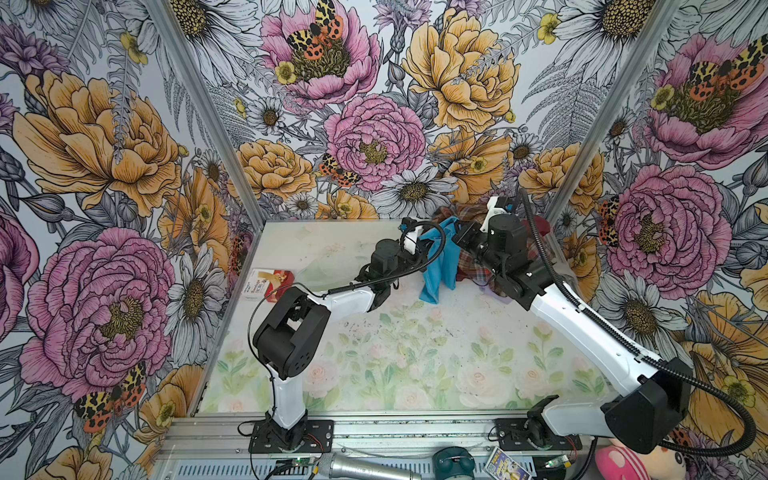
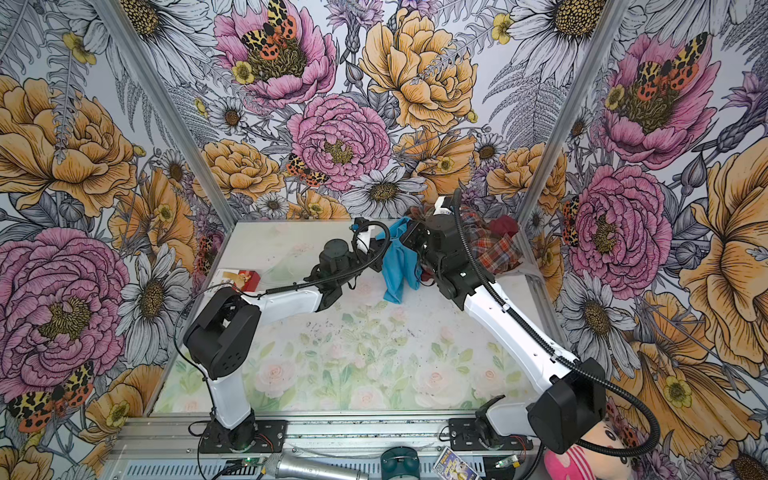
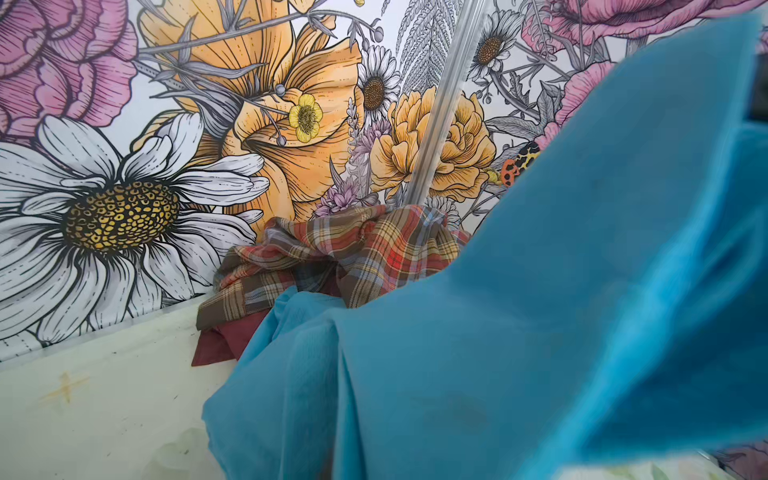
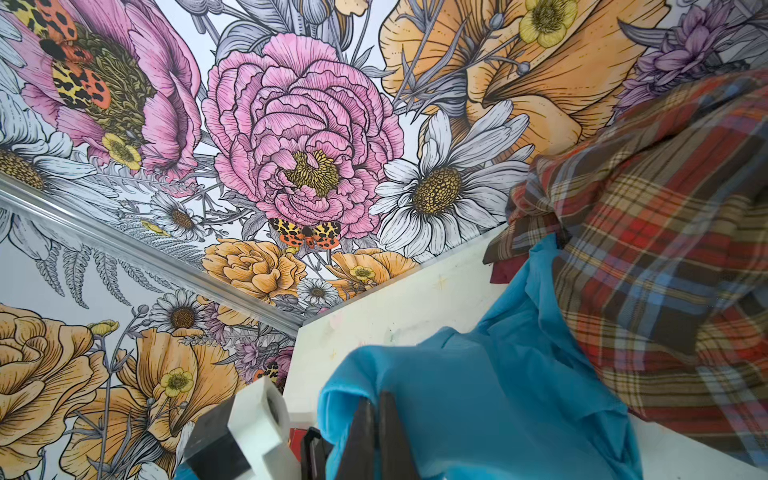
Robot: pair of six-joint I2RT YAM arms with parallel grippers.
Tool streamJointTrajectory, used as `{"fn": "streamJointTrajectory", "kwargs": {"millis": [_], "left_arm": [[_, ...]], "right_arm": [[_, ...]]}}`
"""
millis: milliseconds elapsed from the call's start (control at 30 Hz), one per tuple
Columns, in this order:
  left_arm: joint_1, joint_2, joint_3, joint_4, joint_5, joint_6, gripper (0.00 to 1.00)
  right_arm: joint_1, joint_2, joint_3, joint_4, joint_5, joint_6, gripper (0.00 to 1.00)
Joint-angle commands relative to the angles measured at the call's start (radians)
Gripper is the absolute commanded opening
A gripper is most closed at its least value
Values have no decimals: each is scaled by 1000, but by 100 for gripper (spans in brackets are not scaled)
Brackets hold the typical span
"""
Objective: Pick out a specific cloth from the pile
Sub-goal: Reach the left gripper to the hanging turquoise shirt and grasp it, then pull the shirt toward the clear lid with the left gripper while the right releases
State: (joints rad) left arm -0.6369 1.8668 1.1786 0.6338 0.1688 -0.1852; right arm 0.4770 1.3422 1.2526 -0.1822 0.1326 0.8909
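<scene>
The turquoise cloth (image 1: pixel 450 234) is in my closed right gripper beside the pile, so my right gripper should open before my left gripper takes the cloth to the clear back corner (image 1: pixel 326 246).
The turquoise cloth (image 1: pixel 435 266) (image 2: pixel 397 266) hangs over the table between my two grippers, its lower end reaching the tabletop. In the right wrist view, my right gripper (image 4: pixel 376 399) is shut on a fold of the cloth (image 4: pixel 478 395). My left gripper (image 1: pixel 424 244) (image 2: pixel 384 246) presses into the cloth's left edge. Its fingers are hidden in the left wrist view, where the cloth (image 3: pixel 498 353) drapes over them. The pile sits in the back right corner: a plaid shirt (image 2: pixel 494 249) (image 3: pixel 353 253) (image 4: pixel 665 249) over a maroon cloth (image 2: pixel 503 226) (image 3: pixel 224 340).
A red and white box (image 1: pixel 268 282) (image 2: pixel 241 280) lies at the table's left edge. Flowered walls with metal corner posts (image 1: pixel 582 166) close in the back and sides. A microphone (image 1: pixel 365 467) and a pink plush (image 1: pixel 640 461) lie beyond the front rail.
</scene>
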Motion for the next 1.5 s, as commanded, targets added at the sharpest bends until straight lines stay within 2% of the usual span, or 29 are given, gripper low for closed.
{"fn": "streamJointTrajectory", "kwargs": {"millis": [0, 167, 333, 500, 667, 833, 933, 1067, 1167, 1300, 1467], "left_arm": [[23, -78, -15, 27, 76, -54, 0], [65, -121, 0, -44, 99, -110, 0], [108, -167, 82, -231, 115, -121, 0], [163, -189, 208, -476, 158, -133, 0], [209, -191, 301, -675, 175, -96, 0], [290, -199, 350, -759, 179, -80, 0], [355, -203, 363, -775, 183, -80, 0], [437, -195, 381, -794, 179, -76, 0], [495, -184, 390, -804, 155, -77, 0], [564, -163, 417, -803, 134, -82, 0], [640, -94, 521, -828, 114, -86, 0]], "right_arm": [[-26, -12, -40, 46, -13, 28, 0], [-58, -2, -108, 104, -42, 40, 0], [-75, 8, -181, 194, -102, 16, 34], [-76, 19, -228, 209, -120, -91, 59], [-75, 14, -338, 293, -155, -191, 76], [-59, 29, -466, 415, -169, -236, 82], [-11, 56, -522, 496, -160, -266, 85], [89, 119, -542, 575, -120, -336, 87], [144, 181, -541, 657, -136, -386, 88], [181, 252, -553, 795, -146, -409, 89], [212, 312, -571, 948, -140, -436, 89]]}}
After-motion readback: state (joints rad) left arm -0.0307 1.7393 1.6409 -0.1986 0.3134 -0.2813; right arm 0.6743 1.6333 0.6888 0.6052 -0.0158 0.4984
